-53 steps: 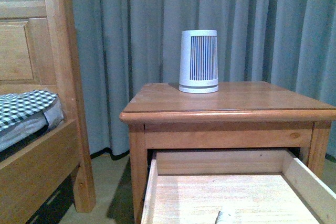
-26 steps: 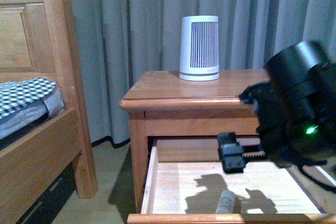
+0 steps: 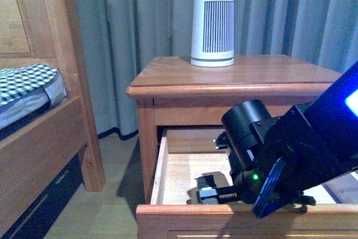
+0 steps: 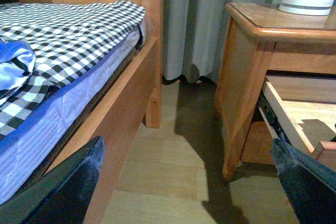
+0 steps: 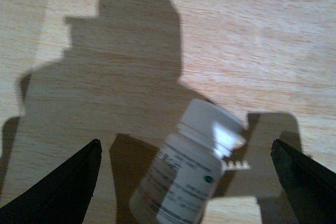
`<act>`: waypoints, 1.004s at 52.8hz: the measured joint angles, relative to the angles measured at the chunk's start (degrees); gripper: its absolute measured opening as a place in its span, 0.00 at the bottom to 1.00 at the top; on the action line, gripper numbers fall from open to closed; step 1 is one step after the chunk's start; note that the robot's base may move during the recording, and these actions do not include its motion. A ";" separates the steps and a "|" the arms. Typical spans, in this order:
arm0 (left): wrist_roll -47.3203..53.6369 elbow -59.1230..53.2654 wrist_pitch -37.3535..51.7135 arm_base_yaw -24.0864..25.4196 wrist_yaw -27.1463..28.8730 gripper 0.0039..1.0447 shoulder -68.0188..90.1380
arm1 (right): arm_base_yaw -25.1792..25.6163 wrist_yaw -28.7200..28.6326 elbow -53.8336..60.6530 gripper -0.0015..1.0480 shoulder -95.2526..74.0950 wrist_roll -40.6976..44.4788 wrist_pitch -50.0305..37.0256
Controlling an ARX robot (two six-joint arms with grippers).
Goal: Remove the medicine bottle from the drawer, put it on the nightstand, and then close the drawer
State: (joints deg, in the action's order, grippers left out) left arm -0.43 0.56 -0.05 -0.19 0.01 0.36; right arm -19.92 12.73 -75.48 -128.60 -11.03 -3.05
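My gripper will leave an empty drawer behind when it lifts the medicine bottle (image 5: 186,163) out, since pale wood (image 3: 182,167) shows all around the bottle.
The medicine bottle (image 5: 184,174) lies on its side on the pale wood floor of the drawer (image 3: 184,216), which stands pulled out of the nightstand (image 3: 240,71). My right gripper (image 5: 184,182) hangs open just above the bottle, with a dark finger (image 5: 63,192) on either side and not touching it. In the front view the right gripper (image 3: 210,191) is down inside the drawer and hides the bottle. My left gripper (image 4: 186,182) is open and empty over the floor, between the bed and the nightstand (image 4: 247,77).
A large white ribbed device (image 3: 212,29) stands at the back of the nightstand top. A wooden bed frame (image 3: 67,82) with a checked sheet (image 4: 68,35) is close on the left. Grey curtains hang behind.
My right arm has come down and to the left into the open drawer, over the bottle, which it now hides in the front view. The front view has tilted downward.
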 joint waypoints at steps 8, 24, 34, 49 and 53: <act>0.00 0.00 0.00 0.00 0.00 0.94 0.00 | -0.52 0.35 -0.96 0.70 -0.37 -2.19 1.36; 0.00 0.00 0.00 0.00 0.00 0.94 0.00 | 0.04 -0.66 1.11 0.31 0.50 -3.21 -1.51; 0.00 0.00 0.00 0.00 0.00 0.94 0.00 | 2.27 -3.54 7.17 0.28 6.84 -1.53 -6.64; 0.00 0.00 0.00 0.00 0.00 0.94 0.00 | 5.27 -10.95 9.05 0.28 25.35 0.57 -3.48; 0.00 0.00 0.00 0.00 0.00 0.94 0.00 | 5.81 -10.97 6.47 0.28 27.41 1.33 -2.80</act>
State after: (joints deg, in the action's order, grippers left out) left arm -0.43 0.56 -0.05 -0.19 0.01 0.36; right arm -14.11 1.76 -69.01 -101.19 -9.69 -5.85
